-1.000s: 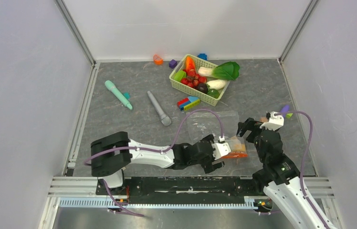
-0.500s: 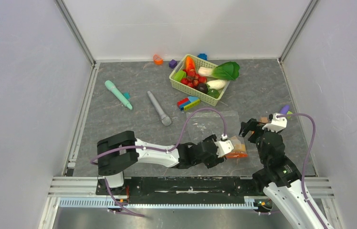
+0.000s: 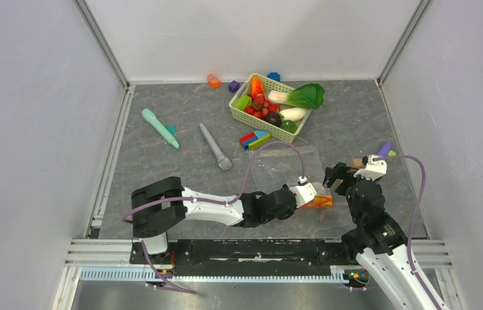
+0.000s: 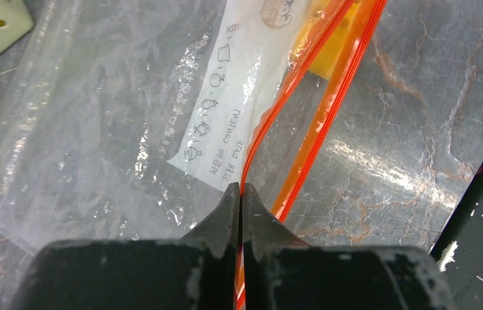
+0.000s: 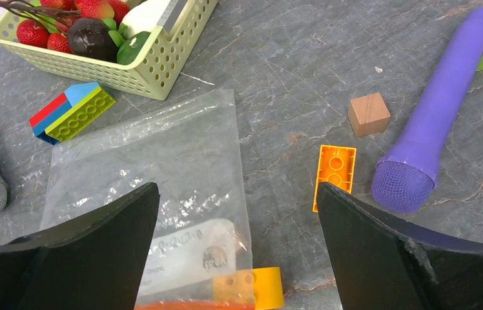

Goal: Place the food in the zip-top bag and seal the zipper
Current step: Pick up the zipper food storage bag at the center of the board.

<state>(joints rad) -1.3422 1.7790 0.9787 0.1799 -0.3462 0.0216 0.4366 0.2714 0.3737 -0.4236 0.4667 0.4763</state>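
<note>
The bag's zipper corner is overlapping the yellow brick [image 5: 250, 287]. My left gripper should pull the bag clear, toward the grey stick [image 3: 224, 163], before my right gripper opens the bag's opening.
The clear zip-top bag [image 3: 283, 169] lies flat on the mat in front of both arms. Its orange-red zipper [image 4: 271, 123] runs along the near edge, with the two lips parted. My left gripper [image 4: 240, 188] is shut on one zipper lip near the bag's near left corner. Just right of that corner my right gripper [image 5: 236, 187] hovers wide open and holds nothing. The food sits in the pale green basket [image 3: 258, 123] at the back: bok choy [image 3: 305, 95], white radish [image 3: 294, 113], red berries [image 3: 259, 106] and a dark purple piece [image 5: 90, 39].
A grey stick [image 3: 215, 146] and a teal stick [image 3: 159, 127] lie left of the bag, a purple stick [image 5: 439, 110] lies right. Stacked blocks [image 3: 255, 139] sit by the basket. An orange brick [image 5: 336, 169], a wooden cube [image 5: 369, 114] and a yellow brick [image 5: 261, 284] lie near the bag.
My left gripper was open at the bag's corner and has closed on the zipper lip. The right arm shifted slightly to the right and stayed open.
</note>
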